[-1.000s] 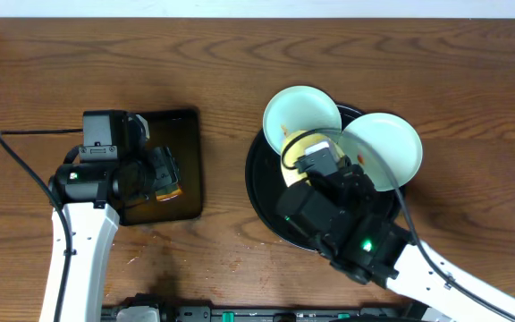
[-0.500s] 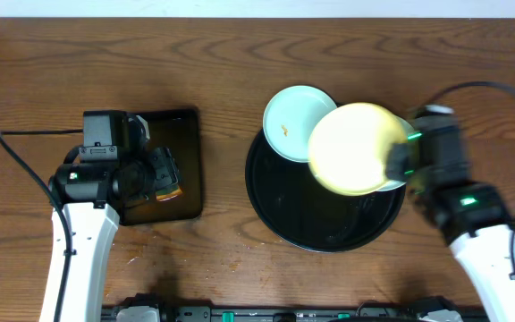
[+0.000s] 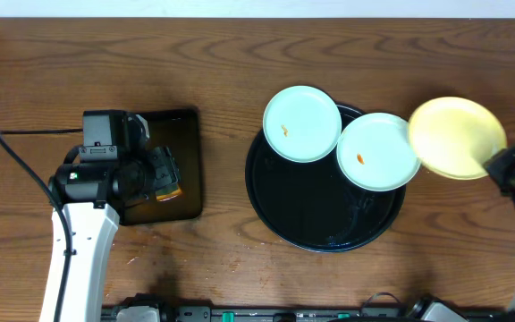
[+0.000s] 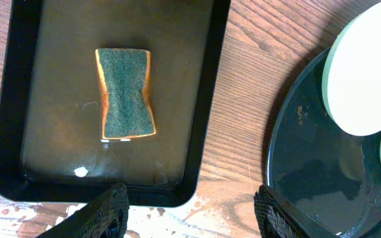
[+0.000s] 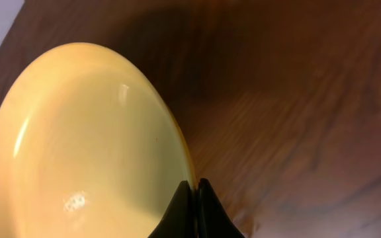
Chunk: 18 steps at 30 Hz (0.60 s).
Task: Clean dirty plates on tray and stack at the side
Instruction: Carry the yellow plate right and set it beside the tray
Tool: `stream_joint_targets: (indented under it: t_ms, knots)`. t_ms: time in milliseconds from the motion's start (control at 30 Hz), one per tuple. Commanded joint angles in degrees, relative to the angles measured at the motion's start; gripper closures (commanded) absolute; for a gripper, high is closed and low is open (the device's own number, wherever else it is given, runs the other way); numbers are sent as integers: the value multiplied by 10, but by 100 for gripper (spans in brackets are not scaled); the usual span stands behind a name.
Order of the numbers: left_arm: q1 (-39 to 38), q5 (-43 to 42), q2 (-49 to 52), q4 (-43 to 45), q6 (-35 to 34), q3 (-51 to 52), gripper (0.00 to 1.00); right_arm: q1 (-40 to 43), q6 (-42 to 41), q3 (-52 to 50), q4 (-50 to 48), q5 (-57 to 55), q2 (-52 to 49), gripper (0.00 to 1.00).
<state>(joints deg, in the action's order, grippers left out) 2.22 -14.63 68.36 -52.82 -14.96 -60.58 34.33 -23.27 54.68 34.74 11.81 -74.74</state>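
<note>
The pale yellow plate [image 3: 455,137] is above open wood [image 3: 477,188] beside the round tray, so my right gripper should keep taking it away and down until it rests.
The large round black tray [image 3: 302,210] holds two mint-blue plates [image 3: 302,123] [image 3: 378,150] on its far rim, each with a small orange smear. My right gripper [image 3: 494,165] is shut on the rim of the pale yellow plate [image 3: 454,136] and holds it tilted above the table, right of the tray; it fills the right wrist view [image 5: 78,145], fingers [image 5: 194,192] pinching its edge. My left gripper [image 4: 190,211] is open and empty above the table, over the right side of the small tray.
A small rectangular black tray [image 3: 181,170] at the left holds a brown-and-green sponge [image 4: 126,94]. White residue marks the wood at its near edge [image 4: 18,198]. A cable [image 3: 25,170] loops left of the left arm.
My right arm has swung from over the tray to the right, carrying the yellow plate off the tray. The second mint-blue plate is now uncovered. The left arm has not moved.
</note>
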Motion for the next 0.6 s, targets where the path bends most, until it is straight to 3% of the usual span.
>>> stream_joint_targets:
  t_ms: [0, 267, 467, 500, 533, 567]
  knots:
    - [3, 3, 1, 0, 3, -6, 37, 42, -54, 14, -34, -8, -49, 99]
    - [3, 3, 1, 2, 3, -6, 38, 92, -74, 14, -122, -80, -170, 99]
    - [3, 3, 1, 10, 3, -6, 37, 95, 25, 14, -149, -79, -211, 99]
    - [3, 3, 1, 10, 3, -6, 37, 95, 26, 14, -158, -59, -209, 91]
    - [3, 3, 1, 10, 3, -6, 37, 95, 31, 14, -165, -26, -205, 71]
    - [3, 3, 1, 10, 3, -6, 38, 95, 38, 14, -173, 14, -198, 59]
